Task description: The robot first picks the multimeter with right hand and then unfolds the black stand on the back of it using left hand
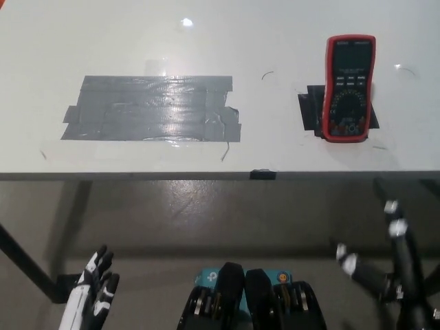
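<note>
The red multimeter (348, 89) is leaning back with its top end raised (351, 41). I should expect to find the black stand already swung out behind it when I lift it.
A red multimeter (348, 88) with a black face stands upright, face toward me, at the right of the white table (206, 55), on a small black tape patch (309, 110). Its back and the stand are hidden. My black right hand (385, 261) hangs below the table's front edge at the lower right, fingers apart and holding nothing, well short of the multimeter. My white left hand (93, 289) rests low at the lower left, fingers spread, empty.
A large patch of grey tape strips (155, 108) covers the table's left middle. A small black tab (262, 174) sits on the front edge. A dark table leg (27, 265) slants below at left, over grey floor.
</note>
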{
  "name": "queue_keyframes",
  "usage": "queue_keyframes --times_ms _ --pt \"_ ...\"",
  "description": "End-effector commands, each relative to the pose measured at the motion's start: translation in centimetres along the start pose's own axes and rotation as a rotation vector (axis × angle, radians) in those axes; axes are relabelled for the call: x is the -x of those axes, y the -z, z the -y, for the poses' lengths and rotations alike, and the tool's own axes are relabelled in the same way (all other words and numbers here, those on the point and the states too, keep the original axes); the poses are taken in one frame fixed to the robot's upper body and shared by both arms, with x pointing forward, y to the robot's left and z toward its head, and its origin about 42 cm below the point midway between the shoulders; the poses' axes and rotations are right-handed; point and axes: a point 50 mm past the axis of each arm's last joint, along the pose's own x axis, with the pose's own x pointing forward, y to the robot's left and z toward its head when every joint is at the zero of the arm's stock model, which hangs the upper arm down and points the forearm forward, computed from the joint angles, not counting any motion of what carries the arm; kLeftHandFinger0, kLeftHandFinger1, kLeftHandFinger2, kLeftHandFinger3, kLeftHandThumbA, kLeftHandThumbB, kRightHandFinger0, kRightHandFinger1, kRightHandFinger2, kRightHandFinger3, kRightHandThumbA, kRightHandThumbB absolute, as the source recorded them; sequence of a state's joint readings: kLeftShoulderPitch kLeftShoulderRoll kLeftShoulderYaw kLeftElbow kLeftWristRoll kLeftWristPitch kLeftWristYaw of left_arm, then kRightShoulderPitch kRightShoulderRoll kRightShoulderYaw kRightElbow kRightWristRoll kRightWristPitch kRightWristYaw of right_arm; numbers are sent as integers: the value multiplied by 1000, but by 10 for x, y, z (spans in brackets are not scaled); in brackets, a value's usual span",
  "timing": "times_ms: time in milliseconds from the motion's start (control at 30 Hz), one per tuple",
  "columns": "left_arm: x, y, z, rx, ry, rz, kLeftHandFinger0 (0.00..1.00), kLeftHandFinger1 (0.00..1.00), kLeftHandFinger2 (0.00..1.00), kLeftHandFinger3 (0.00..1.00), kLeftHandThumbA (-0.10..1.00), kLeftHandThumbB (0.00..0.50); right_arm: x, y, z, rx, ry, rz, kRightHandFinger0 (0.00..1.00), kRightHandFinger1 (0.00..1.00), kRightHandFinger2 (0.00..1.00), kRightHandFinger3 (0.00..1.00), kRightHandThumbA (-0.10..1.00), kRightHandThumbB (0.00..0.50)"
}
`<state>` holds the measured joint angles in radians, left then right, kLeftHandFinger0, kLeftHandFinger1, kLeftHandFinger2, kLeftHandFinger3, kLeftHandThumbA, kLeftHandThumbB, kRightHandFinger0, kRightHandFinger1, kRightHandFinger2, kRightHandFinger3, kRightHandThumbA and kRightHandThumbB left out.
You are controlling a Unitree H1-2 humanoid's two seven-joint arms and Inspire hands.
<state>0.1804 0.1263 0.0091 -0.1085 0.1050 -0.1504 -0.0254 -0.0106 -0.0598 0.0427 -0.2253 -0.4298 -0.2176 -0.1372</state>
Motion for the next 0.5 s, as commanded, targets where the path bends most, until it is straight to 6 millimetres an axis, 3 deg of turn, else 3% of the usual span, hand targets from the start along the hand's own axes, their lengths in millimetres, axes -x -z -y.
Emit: queue_keyframes --times_ms 0,100,300,433,467 --pt "-13 -28 7 -38 -4 113 1000 1000 1000 1000 794 84 -89 -63 22 189 198 163 1000 1000 1000 1000 759 402" --pt "-16 -32 12 -47 4 126 1000 1000 1000 1000 783 81 -127 -63 18 211 190 126 1000 1000 1000 1000 783 407" --pt "-16 -26 15 -51 3 114 1000 1000 1000 1000 763 66 -183 -54 6 251 198 37 1000 1000 1000 1000 833 410" --pt "-16 -20 16 -62 5 95 1000 1000 1000 1000 773 77 -216 -51 5 256 214 -8 1000 1000 1000 1000 822 405" --pt "-15 -19 17 -62 6 94 1000 1000 1000 1000 771 84 -221 -49 4 253 212 -18 1000 1000 1000 1000 761 398"
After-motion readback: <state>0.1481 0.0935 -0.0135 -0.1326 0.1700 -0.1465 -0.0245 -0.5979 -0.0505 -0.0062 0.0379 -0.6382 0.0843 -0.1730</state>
